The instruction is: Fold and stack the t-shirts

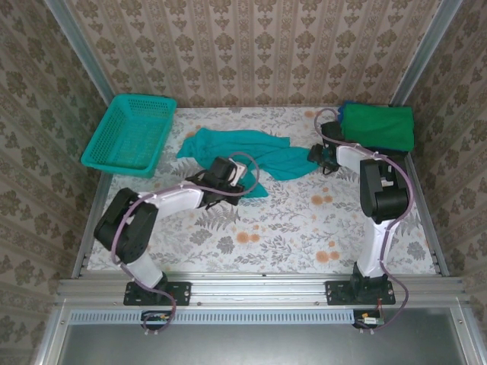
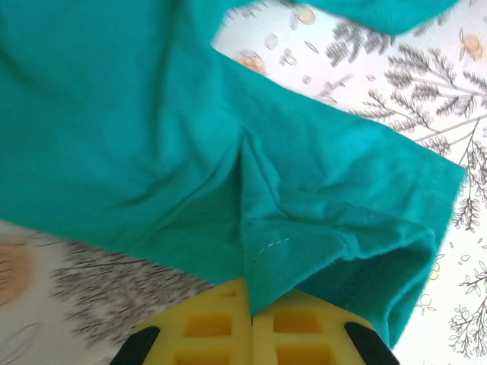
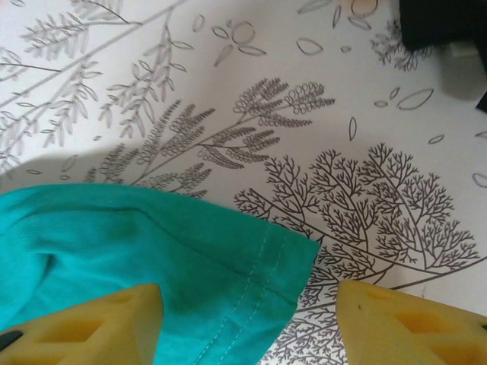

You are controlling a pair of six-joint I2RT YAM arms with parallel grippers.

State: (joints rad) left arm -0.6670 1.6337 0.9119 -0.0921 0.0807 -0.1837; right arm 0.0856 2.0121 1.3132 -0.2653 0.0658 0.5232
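I should take the t-shirt's hemmed corner [image 3: 289,262] with my right gripper, then lift and spread the t-shirt with both grippers before folding it, because the teal t-shirt lies crumpled in a strip [image 1: 237,141].
A teal t-shirt [image 1: 251,152] lies crumpled at the back middle of the table. My left gripper [image 1: 227,176] is at its near left edge, and in the left wrist view its yellow pads [image 2: 217,323] are shut on a stitched fold of the teal t-shirt [image 2: 137,114]. My right gripper [image 1: 323,157] is at the shirt's right end. Its jaws stand open in the right wrist view, with a hemmed corner of the teal cloth [image 3: 160,243] lying on the table between the fingers [image 3: 106,323]. A folded green t-shirt [image 1: 378,125] rests on a blue one [image 1: 349,107] at the back right.
A teal mesh basket [image 1: 131,133] sits at the back left corner, tilted over the table edge. Patterned walls close in the back and both sides. The floral tablecloth [image 1: 289,220] is bare in front of the shirt.
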